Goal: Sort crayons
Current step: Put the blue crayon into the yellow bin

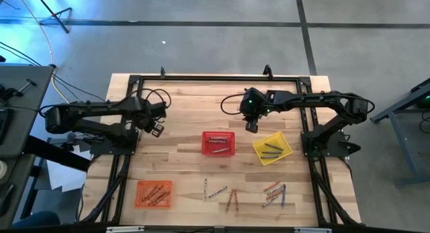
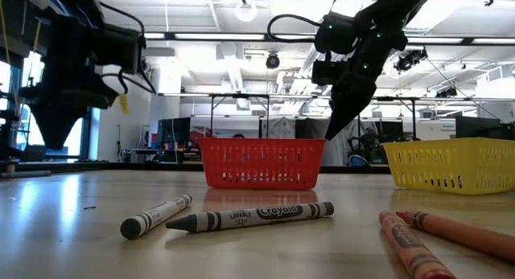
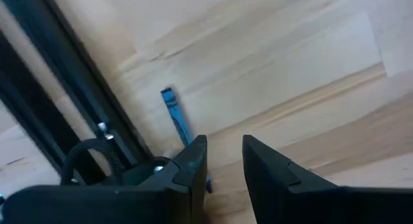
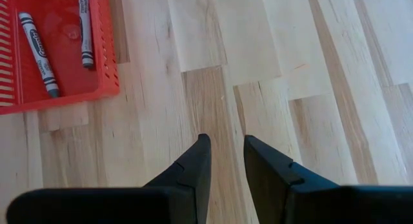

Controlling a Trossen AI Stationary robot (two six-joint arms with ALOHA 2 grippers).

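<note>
The blue crayon (image 3: 173, 108) lies clear of the frame rail and points toward the robot's open fingers, so the left gripper should go on moving down until the crayon has the fingers on either side of its middle (image 3: 185, 133).
Loose crayons lie flat near the table's front edge: grey ones (image 1: 215, 191), orange-red ones (image 1: 232, 200) and a mixed cluster (image 1: 274, 193). Seen low, two grey crayons (image 2: 251, 217) lie in front. The red basket (image 1: 219, 143) holds grey crayons (image 4: 39, 53), the yellow basket (image 1: 272, 148) bluish ones, the orange basket (image 1: 154, 193) orange ones. My right gripper (image 1: 251, 125) hangs open above bare wood between the red and yellow baskets, on their far side. My left gripper (image 1: 156, 129) hangs open, pointing down, over the table's left part near the frame rail.
A black frame rail (image 1: 215, 77) runs around the tabletop's edges. A blue crayon (image 3: 175, 117) lies on the wood beside the rail under my left gripper. Bare wood spans the middle of the table between the baskets and the loose crayons.
</note>
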